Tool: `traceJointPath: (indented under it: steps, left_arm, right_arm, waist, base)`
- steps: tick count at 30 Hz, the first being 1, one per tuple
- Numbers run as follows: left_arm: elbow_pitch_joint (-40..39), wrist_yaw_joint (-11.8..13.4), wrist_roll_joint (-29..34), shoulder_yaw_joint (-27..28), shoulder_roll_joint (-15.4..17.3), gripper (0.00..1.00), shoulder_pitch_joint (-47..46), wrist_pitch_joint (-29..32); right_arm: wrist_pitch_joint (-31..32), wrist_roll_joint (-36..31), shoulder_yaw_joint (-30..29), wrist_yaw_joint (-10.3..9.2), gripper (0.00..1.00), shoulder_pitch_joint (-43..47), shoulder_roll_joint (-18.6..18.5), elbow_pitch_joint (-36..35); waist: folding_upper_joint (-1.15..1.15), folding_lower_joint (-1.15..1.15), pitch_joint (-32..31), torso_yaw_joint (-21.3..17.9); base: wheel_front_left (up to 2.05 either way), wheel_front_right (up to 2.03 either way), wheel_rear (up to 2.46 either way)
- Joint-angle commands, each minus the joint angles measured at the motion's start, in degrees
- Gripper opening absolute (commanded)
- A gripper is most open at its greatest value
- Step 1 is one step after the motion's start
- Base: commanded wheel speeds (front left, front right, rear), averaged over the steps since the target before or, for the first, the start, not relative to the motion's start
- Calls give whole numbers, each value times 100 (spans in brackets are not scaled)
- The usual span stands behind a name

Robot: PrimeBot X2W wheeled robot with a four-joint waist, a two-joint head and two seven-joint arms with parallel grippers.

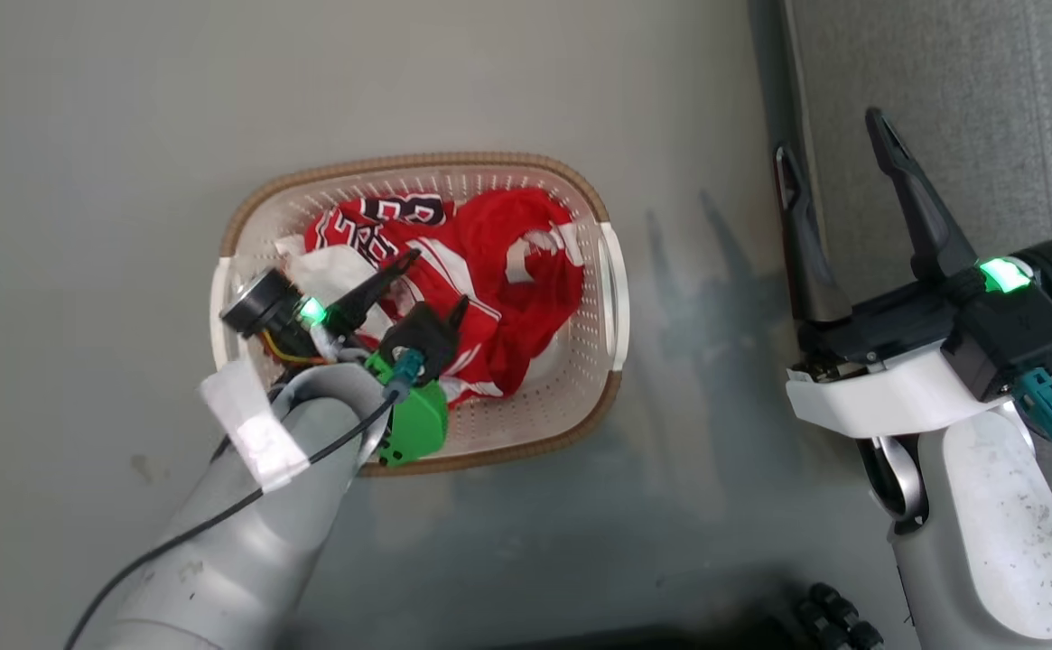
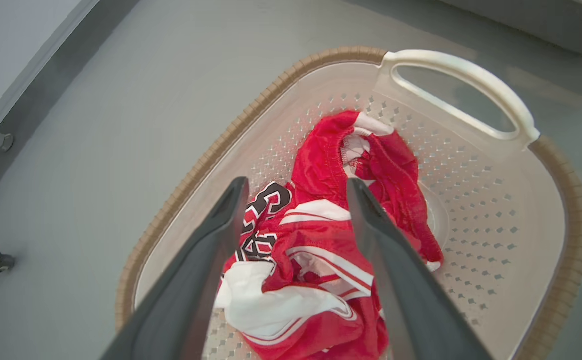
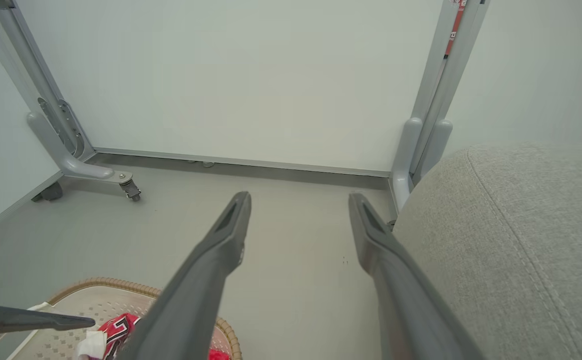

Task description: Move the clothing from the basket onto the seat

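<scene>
A gathered edge (image 2: pixel 335 151) separates the red bundle (image 1: pixel 559 286) from the striped clothing, so I expect the bundle to stay behind when I pick up the striped clothing.
The cream basket (image 1: pixel 605 361) with a brown rim sits on the floor and holds the crumpled red clothing (image 1: pixel 489 271) with white trim and dark letters. My left gripper (image 1: pixel 440 282) hangs open just above that pile, its fingers (image 2: pixel 211 240) spread over the red clothing (image 2: pixel 320 240) inside the basket (image 2: pixel 495 240). My right gripper (image 1: pixel 833 153) stands open and empty to the right of the basket, by the edge of the grey seat (image 1: pixel 968 108). The right wrist view shows the seat (image 3: pixel 510 240) on its right and a part of the basket (image 3: pixel 101 287) at lower left.
A white wall panel (image 3: pixel 246 75) on grey wheeled legs (image 3: pixel 71 160) stands beyond the basket. Grey floor (image 1: pixel 83 226) lies around the basket. A dark object (image 1: pixel 828 618) shows at the bottom edge of the head view.
</scene>
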Motion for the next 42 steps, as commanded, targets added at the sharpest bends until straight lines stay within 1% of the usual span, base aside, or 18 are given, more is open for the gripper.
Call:
traceJointPath:
  steps: [1,8,11,15,19,23,29,30,31,32,37,42]
  left_arm:
    - [51,28,156,-154,99,100,-222,-4]
    - [488,147,614,-804,230,100,-804,-4]
    - [840,185,789,-1034,296,100,-1080,-4]
    - [1394,77,1073,-1376,290,100,-1500,4]
    - [1712,17,1256,-1665,256,100,-1834,2]
    - [1946,-49,1449,-1953,300,100,-2076,50]
    - [2121,-99,1472,-2175,368,100,-2182,286]
    - [2137,-109,1452,-2204,375,76,-2189,282]
    - [2144,-115,1421,-2218,383,32,-2198,269]
    - [2153,-120,1423,-2257,393,0,-2204,262]
    - [2177,-127,1285,-2315,397,0,-2124,242]
    - [2181,-124,1070,-2276,274,0,-1999,138]
  right_arm:
    - [-10,19,31,-2,100,-140,-12,-66]
    - [-10,150,181,-2,100,-393,-11,-280]
    - [-10,214,211,-2,100,-483,-10,-376]
    - [-10,292,258,-2,100,-561,-10,-449]
    - [-10,352,308,-2,100,-618,-9,-485]
    - [-10,442,366,-2,100,-684,-8,-508]
    - [-10,555,420,-2,100,-715,-8,-520]
    - [-10,574,421,-2,100,-724,-8,-512]
    - [-10,590,423,-2,100,-732,-8,-504]
    - [-10,591,421,-2,100,-739,-8,-493]
    - [-10,582,405,-2,100,-737,-9,-451]
    - [-10,510,379,-2,100,-684,-9,-462]
  waist:
    - [0,-1,581,-221]
    - [0,-1,1106,-340]
    - [0,-1,1313,-391]
    - [0,-1,1539,-462]
    - [0,-1,1730,-531]
    - [0,-1,1863,-615]
    - [0,-1,1970,-719]
    - [0,-1,1980,-734]
    - [0,-1,1985,-747]
    - [0,-1,1986,-762]
    - [0,-1,1925,-774]
    - [0,-1,1749,-690]
  base:
    - [0,0,0]
    - [0,0,0]
    - [0,0,0]
    - [0,0,0]
    - [0,0,0]
    - [0,0,0]
    - [0,0,0]
    - [0,0,0]
    - [0,0,0]
    - [0,0,0]
    - [0,0,0]
    - [0,0,0]
